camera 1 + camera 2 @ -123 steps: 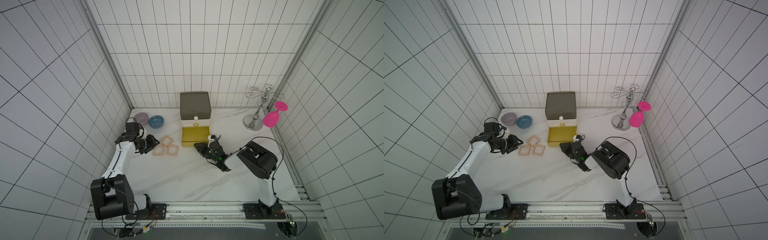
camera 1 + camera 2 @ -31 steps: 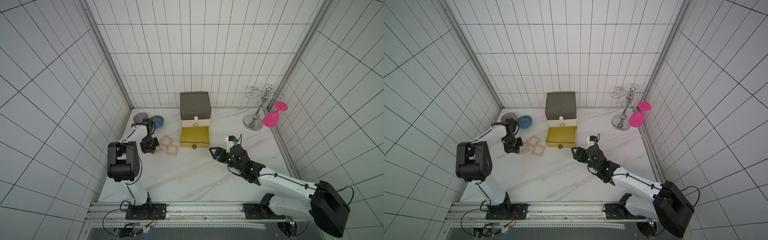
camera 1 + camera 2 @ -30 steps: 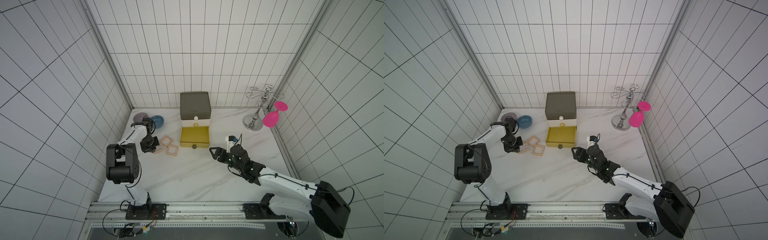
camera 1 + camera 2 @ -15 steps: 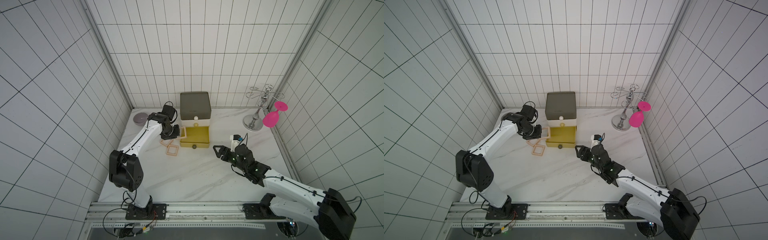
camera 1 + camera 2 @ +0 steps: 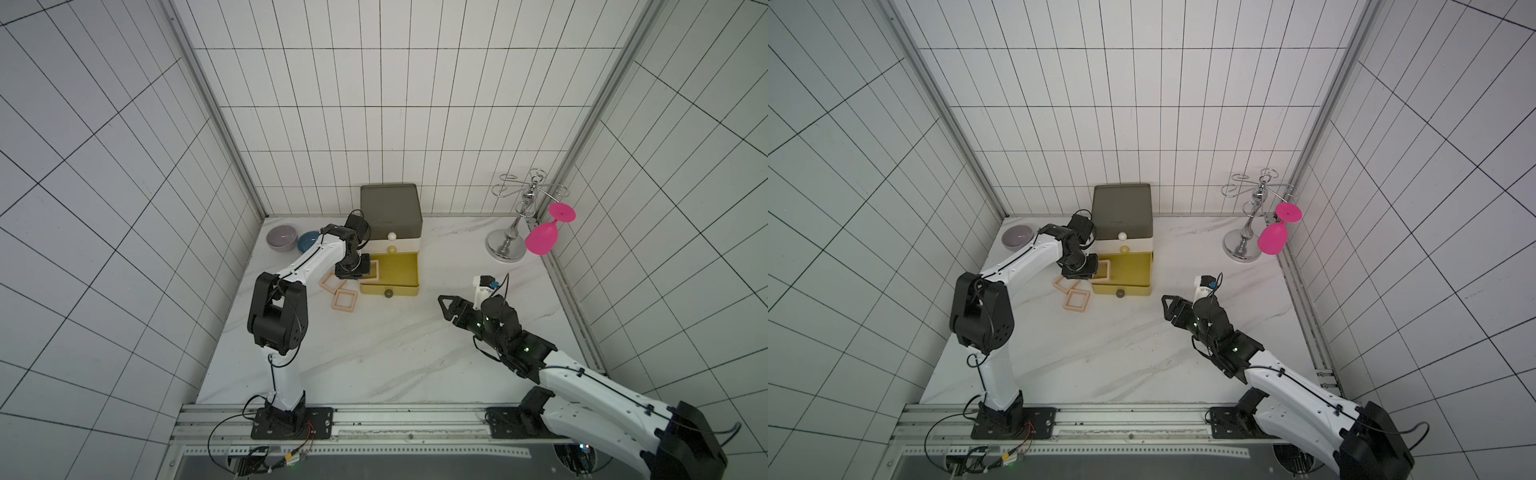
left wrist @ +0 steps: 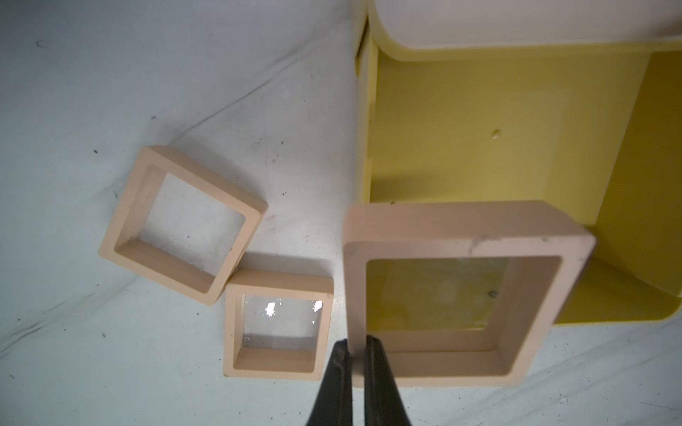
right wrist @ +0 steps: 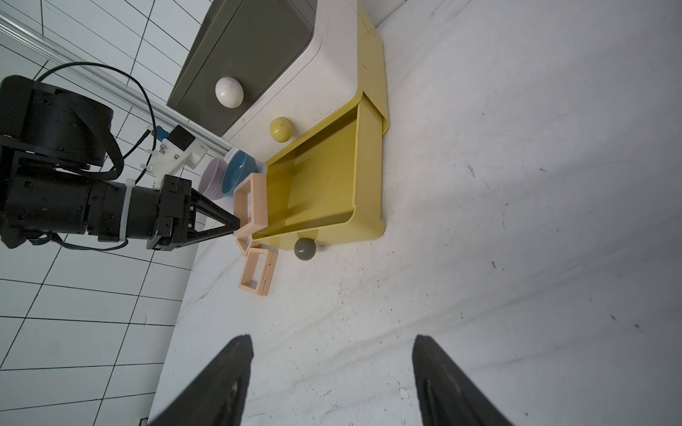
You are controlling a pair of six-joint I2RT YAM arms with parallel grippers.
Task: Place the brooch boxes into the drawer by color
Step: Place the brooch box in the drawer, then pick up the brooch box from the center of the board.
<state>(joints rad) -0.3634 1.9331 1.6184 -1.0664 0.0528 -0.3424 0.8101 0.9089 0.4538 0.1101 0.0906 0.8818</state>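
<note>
The peach brooch box (image 5: 377,270) is square to the yellow drawer's sides. My left gripper keeps lowering it toward the drawer's empty bottom (image 5: 399,270) and lets go of it there.
The drawer (image 5: 390,208) chest stands at the back, its yellow bottom drawer (image 5: 388,287) pulled open. My left gripper (image 6: 356,345) is shut on one side of a peach brooch box (image 6: 461,230), holding it above the open drawer's left edge; in both top views it shows at that edge (image 5: 378,270) (image 5: 1108,270). Two more peach brooch boxes (image 6: 206,185) (image 6: 280,286) lie on the table just left of the drawer. My right gripper (image 7: 332,354) is open and empty over bare table to the right of the drawer (image 5: 446,309).
A lilac bowl (image 5: 281,237) and a blue bowl (image 5: 307,241) sit at the back left, behind my left arm. A chrome glass rack (image 5: 505,249) with a hanging pink glass (image 5: 542,239) stands at the back right.
My left arm swung from near the bowls over to the drawer, lifting one peach box from the group. My right arm drew back to the right, away from the drawer.
</note>
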